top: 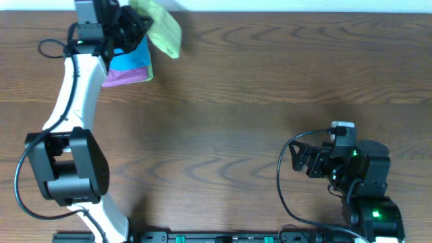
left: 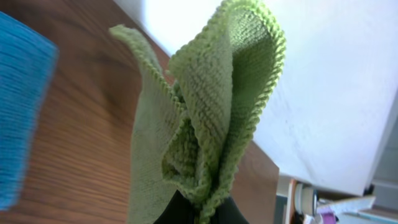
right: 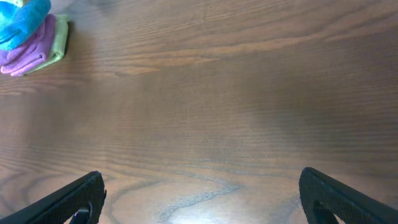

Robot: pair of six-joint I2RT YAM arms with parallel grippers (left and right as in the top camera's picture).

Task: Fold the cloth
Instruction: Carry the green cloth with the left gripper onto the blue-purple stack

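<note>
I can see the lime-green cloth (top: 165, 34) hanging free beside the open top of the blue folded cloth (top: 131, 59), so I should keep lowering it over there with my left gripper until it lies on top.
The lime-green cloth (top: 164, 28) hangs bunched at the table's far left edge, lifted off the wood. My left gripper (top: 135, 23) is shut on it; in the left wrist view the cloth (left: 205, 118) rises in folds from between the dark fingertips (left: 202, 214). My right gripper (top: 304, 160) is open and empty near the front right, its two fingers (right: 199, 199) spread wide over bare wood.
A bright blue folded cloth (top: 131, 59) lies on a purple folded cloth (top: 125, 75) under the left arm; both show in the right wrist view (right: 28, 37), with a green edge beside them. The table's far edge (top: 270, 13) meets a white wall.
</note>
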